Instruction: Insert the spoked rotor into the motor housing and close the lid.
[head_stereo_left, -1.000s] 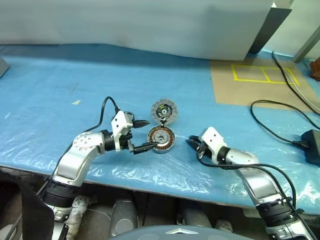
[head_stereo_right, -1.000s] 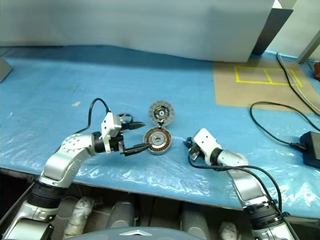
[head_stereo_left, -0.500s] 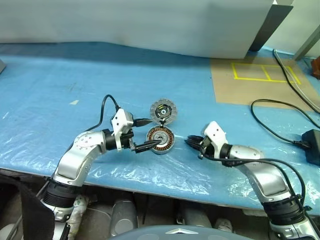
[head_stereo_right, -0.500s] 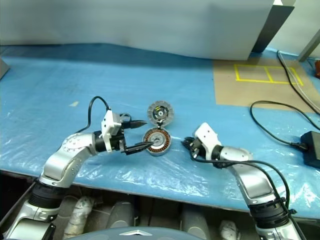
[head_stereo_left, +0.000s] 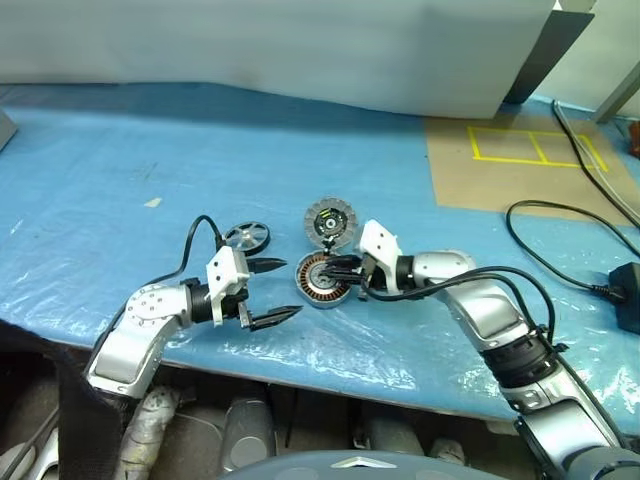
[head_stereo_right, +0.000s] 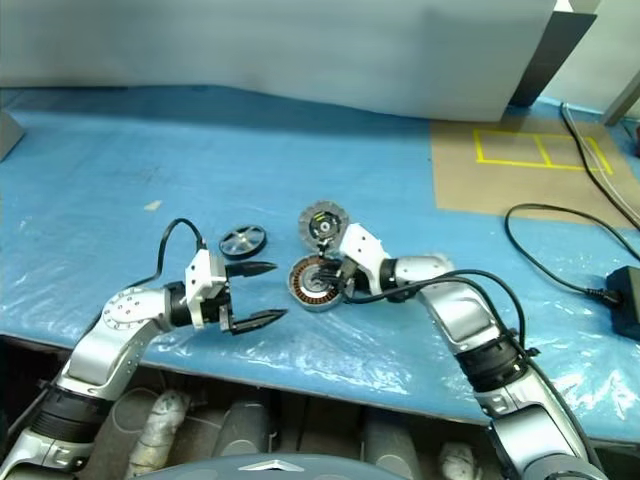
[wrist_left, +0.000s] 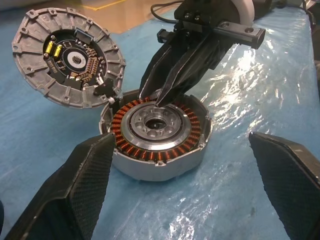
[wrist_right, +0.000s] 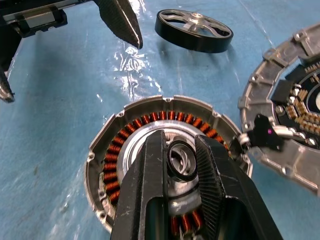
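Observation:
My right gripper's fingers hold the small black ring (wrist_right: 181, 160) slanted, so next I release it at the silver middle part's hole (wrist_left: 156, 124) and push it down with closed fingers.
The motor housing (head_stereo_left: 312, 289) sits on the blue sheet, its copper windings ringing a silver hub (wrist_left: 155, 125). The lid (head_stereo_left: 329, 221) stands tilted open at its far side on a small hinge, segmented circuit face showing (wrist_left: 67, 57). The spoked rotor (head_stereo_left: 247, 237) lies flat to the housing's left (wrist_right: 194, 30). My right gripper (head_stereo_left: 328, 270) hovers over the housing's centre, fingers nearly together with a small black ring held between them. My left gripper (head_stereo_left: 290, 288) stands wide open and empty, left of the housing and in front of the rotor.
Crinkled blue plastic sheet (head_stereo_left: 120, 200) covers the table, and its front edge runs just below both arms. A tan board with yellow tape (head_stereo_left: 520, 160) lies at the back right. A black cable (head_stereo_left: 560, 215) and a power adapter (head_stereo_left: 628, 300) lie at the right.
My right gripper swung left and up, from the sheet right of the housing to over its centre. My left gripper drew back from the housing, uncovering the rotor.

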